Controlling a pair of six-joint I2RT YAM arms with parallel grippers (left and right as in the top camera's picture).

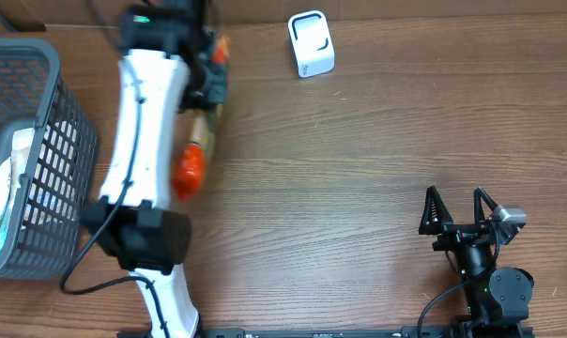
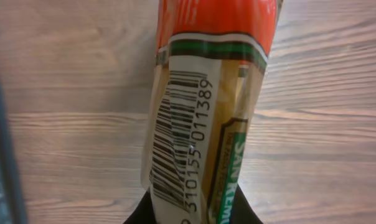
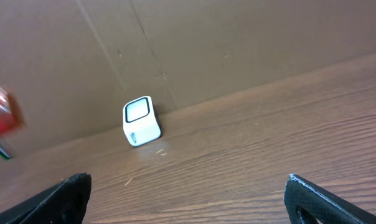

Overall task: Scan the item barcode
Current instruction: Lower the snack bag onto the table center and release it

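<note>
My left gripper should keep lowering the packet and let it go flat on the table before the scanner [image 1: 255, 178], because the packet's barcode [image 2: 180, 127] faces up and that spot is clear.
The item is a long packet [image 1: 195, 150] of pasta with an orange-red end. My left gripper [image 1: 208, 86] is shut on its far end and holds it above the table, left of centre. In the left wrist view the packet [image 2: 219, 56] runs up from my left gripper [image 2: 194, 216], with its black barcode [image 2: 175, 137] facing the camera. The white scanner [image 1: 311, 43] stands at the back of the table, well right of the packet; it also shows in the right wrist view as a small white scanner [image 3: 140, 121]. My right gripper [image 1: 460, 214] rests open and empty at the front right.
A grey plastic basket [image 1: 39, 141] stands at the left edge with a white bag [image 1: 7, 188] inside. A cardboard wall [image 3: 206, 43] rises behind the scanner. The left arm's white link [image 1: 138, 141] stretches between basket and packet.
</note>
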